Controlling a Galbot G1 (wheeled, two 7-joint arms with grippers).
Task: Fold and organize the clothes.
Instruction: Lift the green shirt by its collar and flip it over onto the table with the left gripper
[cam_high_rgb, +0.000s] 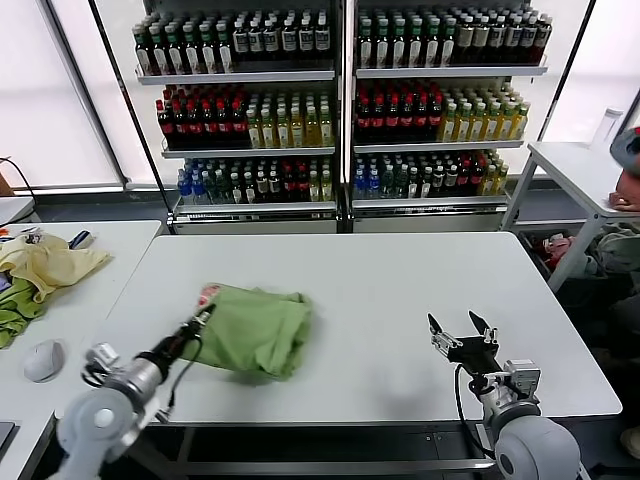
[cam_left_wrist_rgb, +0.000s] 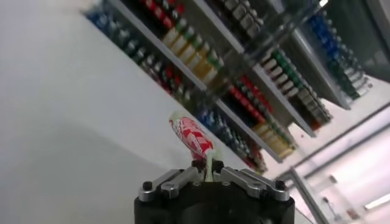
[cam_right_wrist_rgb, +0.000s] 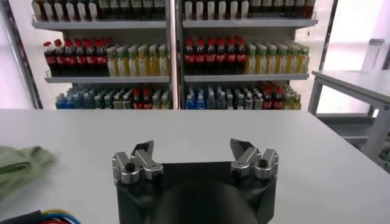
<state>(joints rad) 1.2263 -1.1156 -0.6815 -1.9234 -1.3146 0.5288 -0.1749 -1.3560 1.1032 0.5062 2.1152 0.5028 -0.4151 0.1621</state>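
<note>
The printed edge (cam_high_rgb: 208, 295) my left gripper holds is at one end of the T-shirt (cam_high_rgb: 293, 328), which lies with its plain side up, so next I'll lift the whole T-shirt by that edge and flip it over onto the table.
The light green T-shirt (cam_high_rgb: 258, 330) lies bunched on the white table (cam_high_rgb: 400, 290), left of centre. A bit of its red-and-white print (cam_high_rgb: 208, 293) shows at its left edge. My left gripper (cam_high_rgb: 205, 314) is shut on that left edge. In the left wrist view the jaws (cam_left_wrist_rgb: 207, 168) pinch a thin fold of cloth, and the printed part of the T-shirt (cam_left_wrist_rgb: 192, 135) sticks out beyond them. My right gripper (cam_high_rgb: 462, 326) hovers open over the table's front right, with nothing between its fingers (cam_right_wrist_rgb: 194, 146). The T-shirt (cam_right_wrist_rgb: 18, 162) shows far off to its side.
A second table on the left carries a pale yellow garment (cam_high_rgb: 50, 262), a darker green cloth (cam_high_rgb: 15, 312) and a grey rounded object (cam_high_rgb: 43, 360). Shelves of bottles (cam_high_rgb: 340, 110) stand behind. A white side table (cam_high_rgb: 580, 170) is at the right.
</note>
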